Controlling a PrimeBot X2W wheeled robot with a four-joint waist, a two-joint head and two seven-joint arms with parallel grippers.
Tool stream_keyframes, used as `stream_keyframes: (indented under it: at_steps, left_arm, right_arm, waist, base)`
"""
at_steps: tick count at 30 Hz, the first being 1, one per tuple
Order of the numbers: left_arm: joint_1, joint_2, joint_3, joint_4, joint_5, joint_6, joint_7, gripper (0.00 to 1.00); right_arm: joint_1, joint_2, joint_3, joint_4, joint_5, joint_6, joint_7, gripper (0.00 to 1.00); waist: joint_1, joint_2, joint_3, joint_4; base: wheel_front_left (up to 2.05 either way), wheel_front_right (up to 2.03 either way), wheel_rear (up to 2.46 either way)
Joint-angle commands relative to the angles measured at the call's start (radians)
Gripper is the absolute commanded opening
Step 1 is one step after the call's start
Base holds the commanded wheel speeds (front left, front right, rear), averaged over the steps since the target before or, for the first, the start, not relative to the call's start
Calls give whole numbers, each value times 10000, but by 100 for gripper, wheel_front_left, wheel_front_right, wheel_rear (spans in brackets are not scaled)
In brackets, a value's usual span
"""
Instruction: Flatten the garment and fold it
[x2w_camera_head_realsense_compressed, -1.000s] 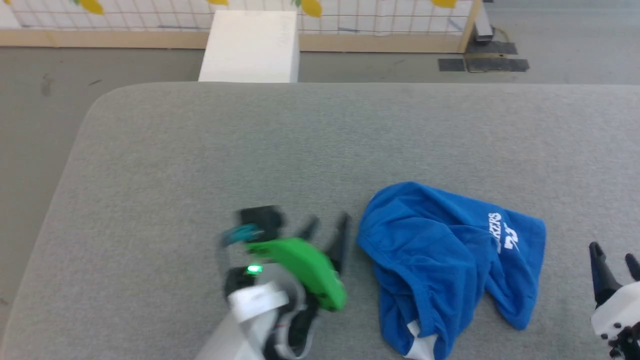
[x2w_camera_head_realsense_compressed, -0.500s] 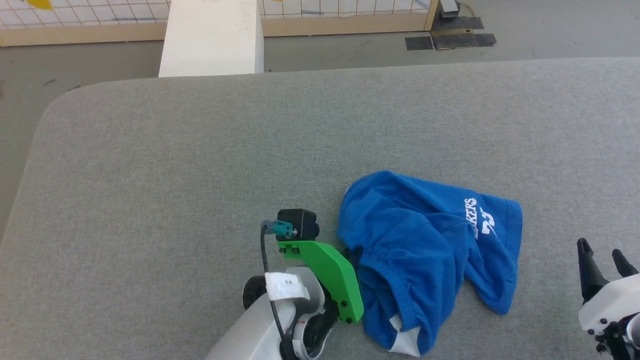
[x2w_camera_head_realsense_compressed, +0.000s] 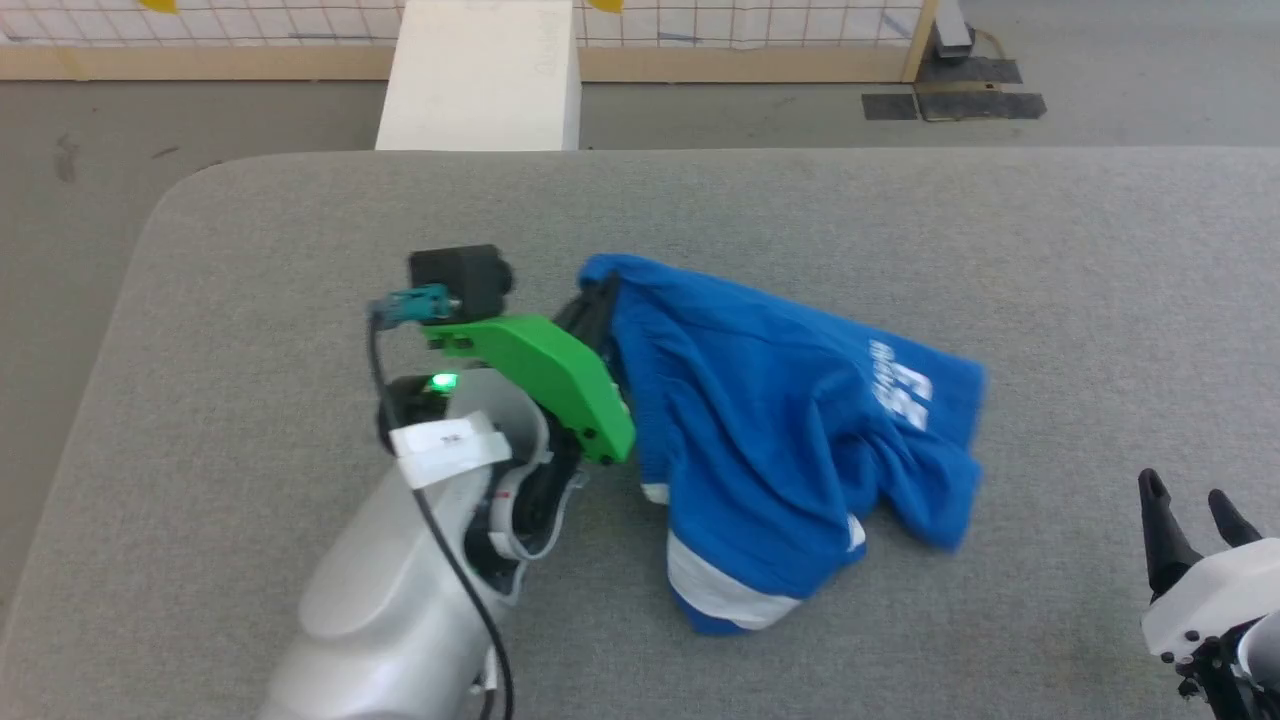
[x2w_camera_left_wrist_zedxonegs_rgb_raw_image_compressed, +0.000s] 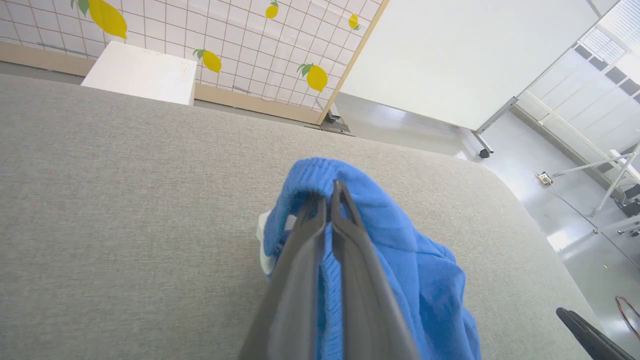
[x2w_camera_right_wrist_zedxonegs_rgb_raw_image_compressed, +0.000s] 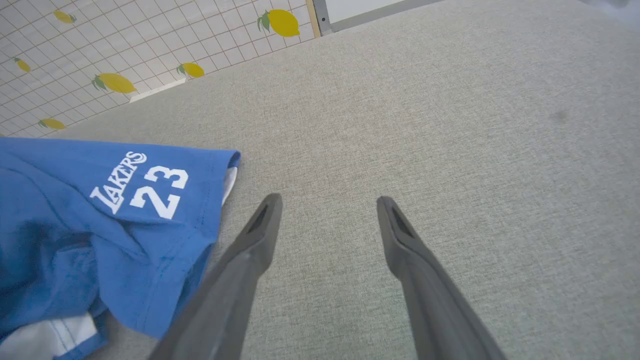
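Observation:
The garment's far edge (x2w_camera_head_realsense_compressed: 780, 305) should have a long white piece hidden along it when I lift the garment, because white peeks out (x2w_camera_right_wrist_zedxonegs_rgb_raw_image_compressed: 229, 182) under the garment's blue corner.
The royal blue garment (x2w_camera_head_realsense_compressed: 780, 430) with white "23" print and white trim hangs crumpled over the grey table (x2w_camera_head_realsense_compressed: 900, 230), its left edge lifted. My left gripper (x2w_camera_head_realsense_compressed: 598, 290) is shut on that lifted edge. In the left wrist view the two dark fingers (x2w_camera_left_wrist_zedxonegs_rgb_raw_image_compressed: 345, 240) pinch the blue garment (x2w_camera_left_wrist_zedxonegs_rgb_raw_image_compressed: 425, 280) at a ribbed hem. My right gripper (x2w_camera_head_realsense_compressed: 1185, 500) stands open at the lower right, apart from the cloth. In the right wrist view its fingers (x2w_camera_right_wrist_zedxonegs_rgb_raw_image_compressed: 260, 235) spread over bare table, beside the garment (x2w_camera_right_wrist_zedxonegs_rgb_raw_image_compressed: 100, 215) with "LAKERS 23".
A white box (x2w_camera_head_realsense_compressed: 480, 75) stands on the floor beyond the table's far edge, before a tiled lemon-print panel (x2w_camera_left_wrist_zedxonegs_rgb_raw_image_compressed: 225, 30). The table's rounded left corner (x2w_camera_head_realsense_compressed: 190, 190) is near my left arm.
My left gripper closed on the garment's left edge and lifted it up and away from me; the cloth now hangs stretched from it. The right gripper stayed open in place. The camera shifted.

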Motion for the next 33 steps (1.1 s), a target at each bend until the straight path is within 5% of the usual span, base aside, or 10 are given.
stream_keyframes:
  at_steps: [1, 6, 10, 19, 20, 21, 28, 33]
  left_arm:
    - [153, 214, 130, -167, -3, 171, -29, 0]
    - [1955, 899, 231, -1016, -290, 742, 458, 0]
    - [3843, 1088, -481, -1391, -853, 703, 1380, 0]
    - [4825, 1296, -857, -1151, -1330, 943, 2293, 0]
    - [4897, 1341, -716, -1191, -1437, 1060, 2327, 31]
    - [4943, 1384, -576, -1270, -1509, 1135, 2301, 100]
    - [5375, 1667, 1015, -2882, -2398, 1093, 1534, 100]
    - [5272, 1959, 2277, -3631, -1539, 840, -734, 100]
  right_arm:
    - [-74, 5, 55, 50, -54, -13, -51, 100]
    - [33, 5, 73, 104, -15, -13, -96, 100]
    - [134, 5, 42, 80, -27, -13, -37, 100]
    - [-39, 5, 394, 136, 23, -13, 26, 100]
    - [-41, 5, 420, 157, 31, -13, 14, 100]
    - [-40, 5, 442, 175, 37, -13, 6, 100]
    - [-129, 5, 620, 209, 55, -13, -64, 100]
    - [-612, 5, 1190, 28, -86, -13, 225, 100]
  waist:
    - [0, -1, -41, 112]
    - [0, -1, -40, 379]
    - [0, -1, 30, 752]
    - [0, -1, 53, 931]
    - [0, -1, 46, 930]
    - [0, -1, 43, 923]
    - [0, -1, 5, 869]
    - [0, -1, 65, 832]
  base:
    - [0, 0, 0]
    - [0, 0, 0]
    - [0, 0, 0]
    - [0, 0, 0]
    - [0, 0, 0]
    - [0, 0, 0]
    - [0, 0, 0]
    - [0, 0, 0]
